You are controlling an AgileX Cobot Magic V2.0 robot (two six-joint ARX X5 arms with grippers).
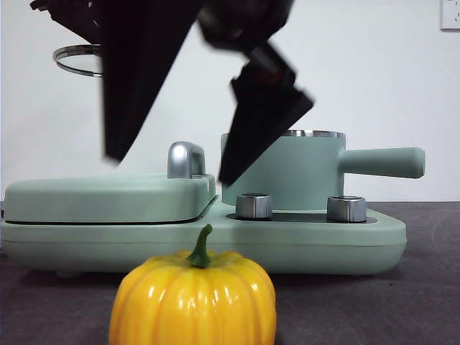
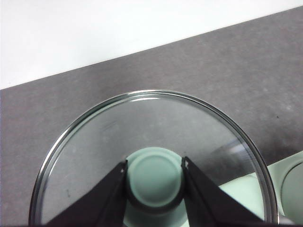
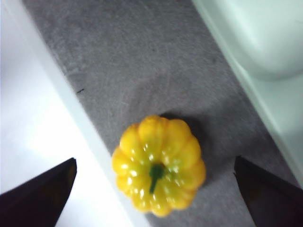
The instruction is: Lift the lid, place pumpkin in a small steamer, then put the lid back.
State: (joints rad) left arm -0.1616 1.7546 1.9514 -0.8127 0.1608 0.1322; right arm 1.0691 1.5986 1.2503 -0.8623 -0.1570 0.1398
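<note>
My gripper will lower the yellow pumpkin (image 1: 192, 298) inside, and the pumpkin, stem and all, will sink below the saucepan's rim because the small saucepan's sides (image 1: 309, 174) are tall.
The pumpkin (image 1: 194, 295) sits on the dark table in front of the appliance, near the table's front edge, and shows from above in the right wrist view (image 3: 158, 163). My right gripper (image 1: 171, 169) hangs above it, open wide, its jaws on either side and not touching it (image 3: 154, 163). The small saucepan (image 1: 302, 172) stands uncovered on the appliance base, with its long handle pointing right. My left gripper (image 2: 155, 182) is shut on the mint-green knob of the glass lid (image 2: 151, 137). It holds the lid (image 1: 75, 59) high at the upper left, off to the side of the pot.
A flat mint-green griddle cover (image 1: 108, 198) with a chrome handle (image 1: 185, 159) lies left of the pot on the same base. Two steel knobs (image 1: 254, 205) (image 1: 346, 208) stand on the base front. A white wall is behind.
</note>
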